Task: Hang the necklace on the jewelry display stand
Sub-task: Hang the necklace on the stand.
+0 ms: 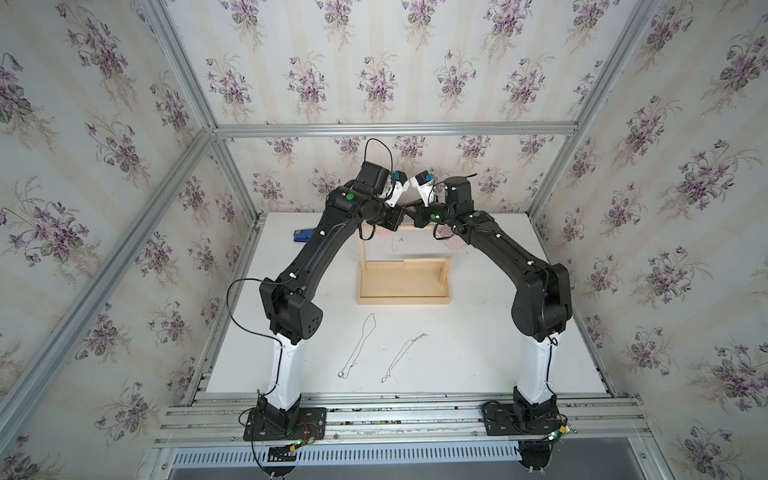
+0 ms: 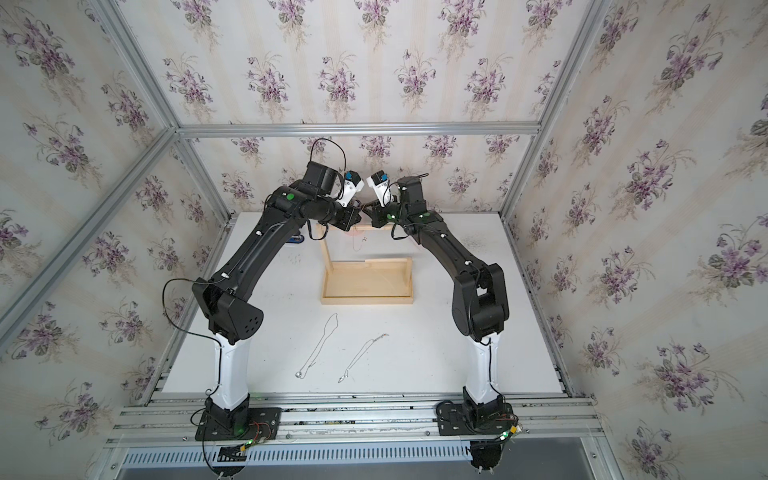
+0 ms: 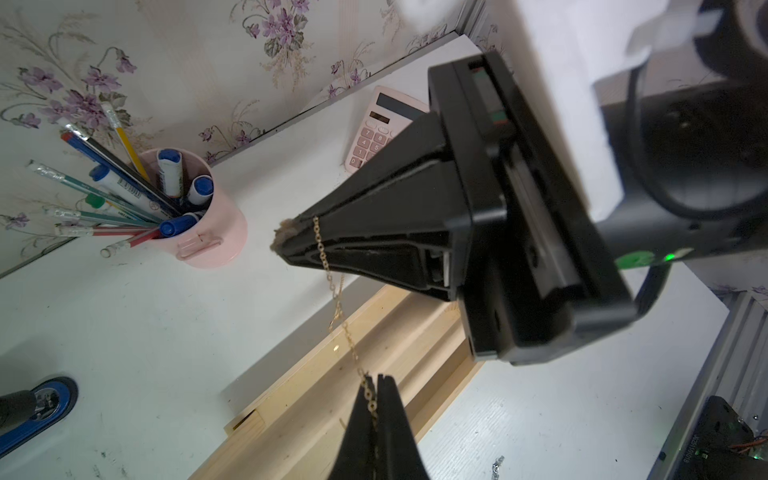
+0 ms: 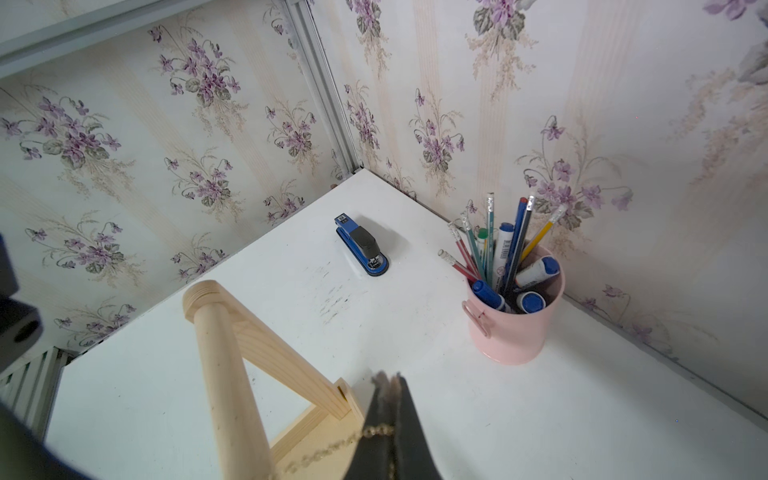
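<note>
The necklace's chain (image 3: 339, 308) stretches across the stand's crossbar. I should keep moving my right gripper toward the crossbar's end (image 4: 205, 296) at the upright post until the chain lies there, then release it.
A thin gold necklace (image 3: 352, 351) is stretched between my two grippers above the jewelry display stand (image 1: 403, 300). In the left wrist view my left gripper (image 3: 376, 384) is shut on the chain, and the chain runs up across the closed fingers (image 3: 332, 237) of the right gripper. In the right wrist view my right gripper (image 4: 388, 380) is shut on the necklace (image 4: 376, 431), close beside the stand's round crossbar (image 4: 220, 374). In both top views the two grippers meet tip to tip (image 1: 411, 214) (image 2: 363, 209) over the crossbar, and part of the chain dangles below (image 1: 395, 245).
Two more thin necklaces (image 1: 359, 347) (image 1: 403, 359) lie on the white table in front of the stand. Behind the stand are a pink pen cup (image 4: 515, 328), a blue stapler (image 4: 361, 247) and a pink calculator (image 3: 374, 137). Papered walls close in the back and sides.
</note>
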Robot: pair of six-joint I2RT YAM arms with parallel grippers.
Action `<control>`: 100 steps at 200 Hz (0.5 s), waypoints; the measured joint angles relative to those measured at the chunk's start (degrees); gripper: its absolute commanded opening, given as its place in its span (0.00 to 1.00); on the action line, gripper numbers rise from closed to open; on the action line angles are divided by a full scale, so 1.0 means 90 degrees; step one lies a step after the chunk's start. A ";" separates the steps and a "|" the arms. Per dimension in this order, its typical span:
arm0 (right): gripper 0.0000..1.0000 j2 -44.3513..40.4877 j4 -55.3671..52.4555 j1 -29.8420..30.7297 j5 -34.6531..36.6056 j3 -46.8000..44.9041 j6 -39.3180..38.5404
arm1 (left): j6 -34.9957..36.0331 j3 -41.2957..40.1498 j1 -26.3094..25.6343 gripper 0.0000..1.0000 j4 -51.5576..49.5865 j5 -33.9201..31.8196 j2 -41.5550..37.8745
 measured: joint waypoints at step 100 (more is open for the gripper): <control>0.00 0.0527 -0.1117 0.0335 0.0056 0.1124 -0.0641 | -0.0024 -0.0964 0.0204 0.00 0.0046 -0.0092 -0.0663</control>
